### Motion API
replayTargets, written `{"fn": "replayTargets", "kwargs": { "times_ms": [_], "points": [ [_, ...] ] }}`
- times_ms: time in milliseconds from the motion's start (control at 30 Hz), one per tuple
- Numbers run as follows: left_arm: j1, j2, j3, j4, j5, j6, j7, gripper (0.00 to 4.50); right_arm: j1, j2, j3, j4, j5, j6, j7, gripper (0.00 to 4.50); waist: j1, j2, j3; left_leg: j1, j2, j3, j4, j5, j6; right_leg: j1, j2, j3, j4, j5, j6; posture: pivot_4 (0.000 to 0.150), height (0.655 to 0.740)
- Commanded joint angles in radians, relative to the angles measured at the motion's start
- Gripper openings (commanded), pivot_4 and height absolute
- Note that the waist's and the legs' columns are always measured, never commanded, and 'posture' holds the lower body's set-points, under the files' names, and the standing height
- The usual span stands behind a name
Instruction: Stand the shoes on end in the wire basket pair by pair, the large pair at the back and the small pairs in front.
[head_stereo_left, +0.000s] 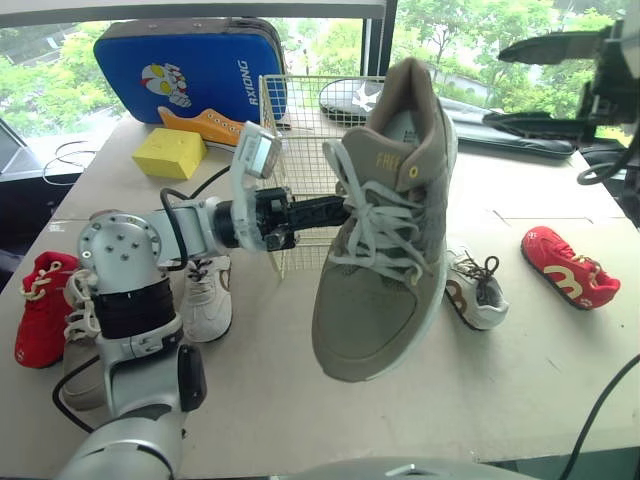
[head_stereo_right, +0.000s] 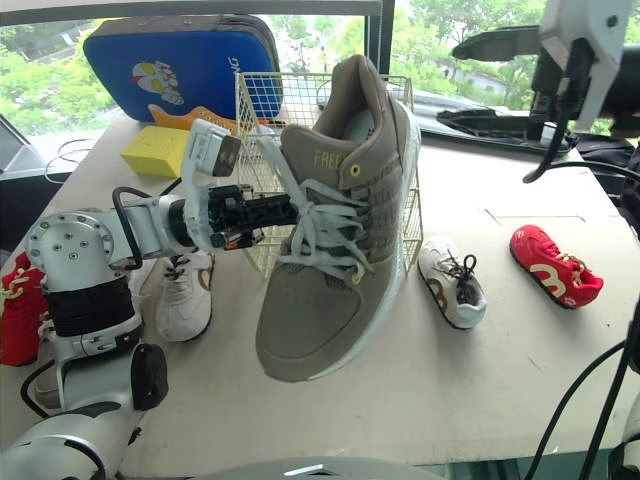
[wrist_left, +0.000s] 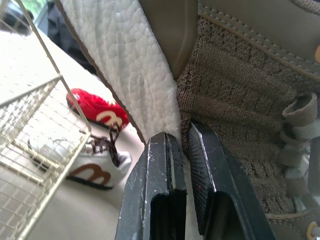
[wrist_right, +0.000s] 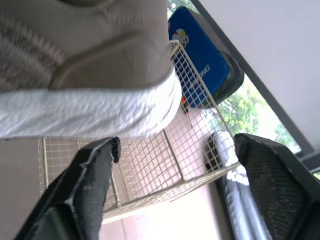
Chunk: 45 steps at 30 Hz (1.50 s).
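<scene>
The olive sneaker (head_stereo_left: 385, 240) seems longer than the wire basket (head_stereo_left: 300, 150) is deep, so I expect the sneaker's heel to stick out above the basket's rim when I lower the sneaker toe down.
My left gripper (head_stereo_left: 340, 211) is shut on the side wall of a large olive sneaker (head_stereo_left: 385, 230) and holds it in the air, heel up and toe down, in front of the wire basket (head_stereo_left: 297, 130). In the left wrist view its fingers (wrist_left: 160, 165) pinch the knit upper beside the white sole. My right gripper (head_stereo_left: 522, 84) hangs open at the far right, above the table; its wrist view has the sneaker's heel (wrist_right: 90, 75) close over its spread fingers (wrist_right: 95, 170). On the table lie a small white-and-brown shoe (head_stereo_left: 475, 290) and a small red shoe (head_stereo_left: 568, 267).
At the left edge lie a red shoe (head_stereo_left: 40, 305), a white shoe (head_stereo_left: 208, 295) and a beige shoe (head_stereo_left: 78, 335). Behind them are a yellow block (head_stereo_left: 168, 152), a flat orange object with a wavy edge (head_stereo_left: 205, 123) and a blue case (head_stereo_left: 190, 70). The end of a long black bag (head_stereo_left: 350, 97) shows through the basket mesh.
</scene>
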Motion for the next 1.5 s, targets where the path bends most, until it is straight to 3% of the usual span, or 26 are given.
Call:
{"fn": "replayTargets", "kwargs": {
  "times_ms": [33, 100, 167, 300, 600, 900, 1033, 1067, 1100, 1167, 1333, 1367, 1500],
  "points": [
    [-0.015, -0.008, 0.046, -0.030, -0.070, -0.080, 0.037, 0.00, 0.055, -0.023, -0.171, -0.078, 0.178, 0.278, -0.106, 4.44, 0.002, 0.002, 0.000, 0.000, 0.000, 0.001, 0.000, 0.000, 0.000, 0.000, 0.000, 0.000, 0.000, 0.000, 0.000, 0.150, 0.7400],
    [-0.018, -0.004, 0.050, -0.030, -0.070, -0.110, 0.047, 0.00, 0.123, -0.035, -0.272, -0.122, 0.351, 0.534, -0.139, 4.44, 0.009, 0.001, 0.000, 0.000, 0.000, 0.001, 0.000, 0.000, 0.000, 0.000, 0.000, 0.000, 0.000, 0.000, 0.000, 0.150, 0.7400],
    [-0.021, 0.009, 0.044, -0.039, -0.052, -0.146, 0.030, 0.00, 0.118, 0.058, -0.373, -0.117, 0.488, 0.784, -0.276, 4.44, 0.010, 0.000, -0.001, -0.001, 0.000, -0.002, 0.000, 0.000, 0.000, 0.000, -0.001, -0.001, 0.000, 0.000, 0.000, 0.150, 0.7400],
    [-0.019, 0.052, -0.010, -0.075, 0.049, -0.244, -0.053, 0.00, 0.127, 0.252, -0.471, -0.155, 0.669, 1.003, -0.489, 4.44, 0.006, 0.001, -0.003, 0.000, 0.001, 0.001, 0.000, 0.000, 0.000, 0.000, 0.000, -0.001, -0.001, 0.002, -0.003, 0.150, 0.7400],
    [-0.020, 0.111, -0.158, -0.111, 0.292, -0.479, -0.227, 0.00, 0.076, 0.447, -0.379, -0.057, 0.953, 0.999, -0.833, 4.44, 0.007, 0.004, -0.002, -0.002, -0.006, 0.000, -0.001, 0.002, 0.004, 0.000, 0.006, 0.000, 0.000, 0.002, -0.004, 0.150, 0.7400],
    [-0.002, 0.101, -0.214, -0.151, 0.389, -0.581, -0.281, 0.00, 0.054, 0.464, -0.147, 0.001, 1.199, 0.871, -0.991, 4.44, 0.007, 0.005, -0.002, -0.002, -0.006, -0.001, -0.001, 0.000, 0.010, 0.000, 0.007, 0.000, 0.001, 0.002, -0.004, 0.150, 0.7400],
    [0.009, 0.084, -0.225, -0.170, 0.403, -0.598, -0.272, 0.00, 0.064, 0.433, -0.072, -0.004, 1.317, 0.793, -1.046, 2.57, 0.007, 0.005, -0.002, -0.002, -0.006, -0.002, -0.001, 0.000, 0.010, 0.000, 0.008, 0.001, 0.001, 0.002, -0.004, 0.150, 0.7400],
    [0.015, 0.081, -0.227, -0.176, 0.405, -0.600, -0.270, 0.00, 0.072, 0.426, -0.062, -0.009, 1.344, 0.771, -1.060, 2.42, 0.007, 0.004, -0.002, -0.002, -0.006, -0.002, -0.001, 0.000, 0.010, 0.000, 0.008, 0.000, 0.000, 0.002, -0.004, 0.150, 0.7400],
    [0.021, 0.078, -0.229, -0.182, 0.404, -0.601, -0.267, 0.00, 0.081, 0.417, -0.051, -0.013, 1.374, 0.745, -1.076, 1.87, 0.006, 0.004, -0.002, -0.003, -0.006, -0.002, -0.001, 0.000, 0.010, 0.000, 0.008, 0.000, 0.000, 0.002, -0.003, 0.150, 0.7400],
    [0.030, 0.074, -0.230, -0.196, 0.398, -0.596, -0.259, 0.00, 0.102, 0.396, -0.032, -0.033, 1.412, 0.704, -1.101, 1.30, 0.006, 0.004, -0.002, -0.003, -0.006, -0.002, -0.001, 0.000, 0.010, 0.000, 0.008, 0.000, 0.000, 0.002, -0.003, 0.150, 0.7400],
    [0.033, 0.085, -0.212, -0.207, 0.380, -0.564, -0.222, 0.00, 0.155, 0.354, -0.027, -0.092, 1.461, 0.604, -1.132, 1.05, 0.006, 0.004, -0.002, -0.003, -0.006, -0.003, -0.001, 0.000, 0.011, 0.000, 0.008, 0.000, 0.000, 0.002, -0.003, 0.150, 0.7400],
    [0.029, 0.089, -0.197, -0.208, 0.339, -0.531, -0.212, 0.95, 0.166, 0.348, -0.030, -0.099, 1.465, 0.587, -1.134, 1.05, 0.006, 0.004, -0.002, -0.003, -0.006, -0.003, -0.001, 0.000, 0.011, 0.000, 0.008, 0.000, 0.000, 0.002, -0.003, 0.150, 0.7400],
    [0.014, 0.092, -0.114, -0.198, 0.258, -0.465, -0.078, 2.70, 0.210, 0.322, -0.071, -0.139, 1.418, 0.537, -1.093, 1.05, 0.006, 0.004, -0.002, -0.003, -0.005, -0.003, -0.001, -0.001, 0.011, 0.000, 0.009, 0.000, 0.000, 0.002, -0.003, 0.150, 0.7400]
  ]
}}
